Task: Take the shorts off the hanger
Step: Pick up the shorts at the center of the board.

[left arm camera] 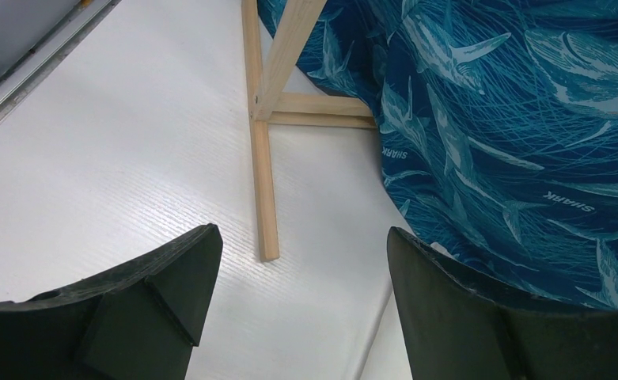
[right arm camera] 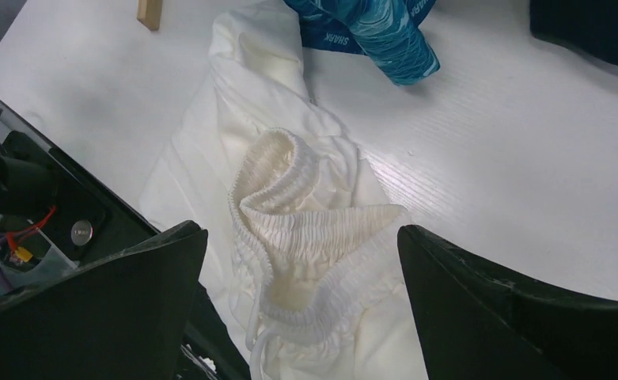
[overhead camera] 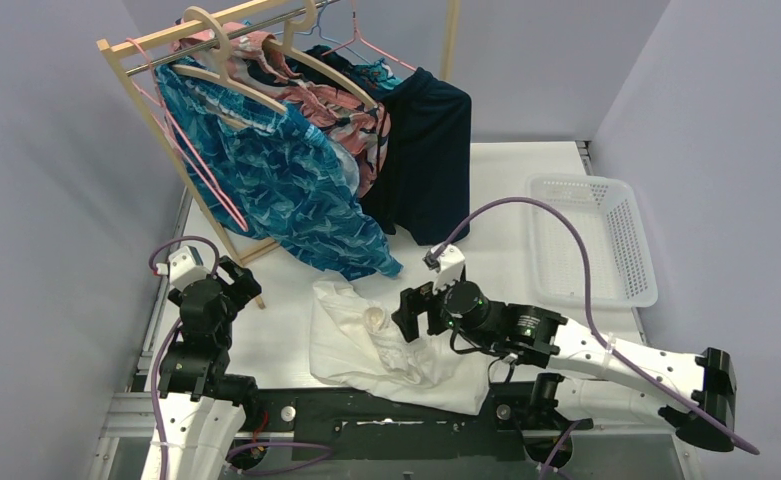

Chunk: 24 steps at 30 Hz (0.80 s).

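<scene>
The white shorts' bunched waistband point(overhead camera: 384, 336) lies free in line with the open fingers of the robot's right gripper. The gripper should keep going down until the waistband has the fingers on both sides of its gathered fold point(right arm camera: 321, 233).
Three shorts hang from hangers on the wooden rack point(overhead camera: 131, 48): a teal shark-print pair point(overhead camera: 286, 190) in front, a pink-and-navy floral pair point(overhead camera: 356, 125) behind it, and a dark navy pair point(overhead camera: 431, 160) furthest right. White shorts point(overhead camera: 366, 350) lie crumpled on the table by the near edge. My right gripper point(overhead camera: 416, 312) hovers above them, open, its jaws still well above the bunched waistband point(right arm camera: 313, 229) without touching it. My left gripper point(overhead camera: 228, 282) stands open and empty near the rack's foot point(left arm camera: 264, 198), with the shark-print hem point(left arm camera: 511, 119) to its right.
A white plastic basket point(overhead camera: 606, 240) sits at the right side of the table. A pink wire hanger point(overhead camera: 196, 160) dangles at the rack's left end. The rack's wooden base bars point(left arm camera: 321, 111) rest on the table in front of my left gripper.
</scene>
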{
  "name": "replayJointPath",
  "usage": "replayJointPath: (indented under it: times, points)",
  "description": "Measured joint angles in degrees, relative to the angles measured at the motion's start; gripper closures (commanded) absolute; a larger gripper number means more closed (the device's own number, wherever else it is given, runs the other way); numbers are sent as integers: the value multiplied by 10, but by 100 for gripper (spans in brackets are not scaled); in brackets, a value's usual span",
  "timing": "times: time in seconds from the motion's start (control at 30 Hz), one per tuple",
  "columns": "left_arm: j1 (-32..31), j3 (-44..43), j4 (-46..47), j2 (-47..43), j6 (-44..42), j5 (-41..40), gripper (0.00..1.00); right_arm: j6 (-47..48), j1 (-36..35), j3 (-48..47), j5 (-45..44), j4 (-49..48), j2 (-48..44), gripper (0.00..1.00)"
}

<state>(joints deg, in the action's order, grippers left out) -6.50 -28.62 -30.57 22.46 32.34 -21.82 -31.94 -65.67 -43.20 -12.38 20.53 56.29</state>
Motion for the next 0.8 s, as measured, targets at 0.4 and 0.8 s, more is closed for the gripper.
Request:
replayJointPath:
  times: [0.4, 0.8]
  points:
    - [0, 0, 0, 0, 0, 0, 24, -30, 19, 1, 94, -3, 101, 2]
    - [0, 3, 4, 0, 0, 3, 24, -75, 13, -58, 10, 51, 341, 2]
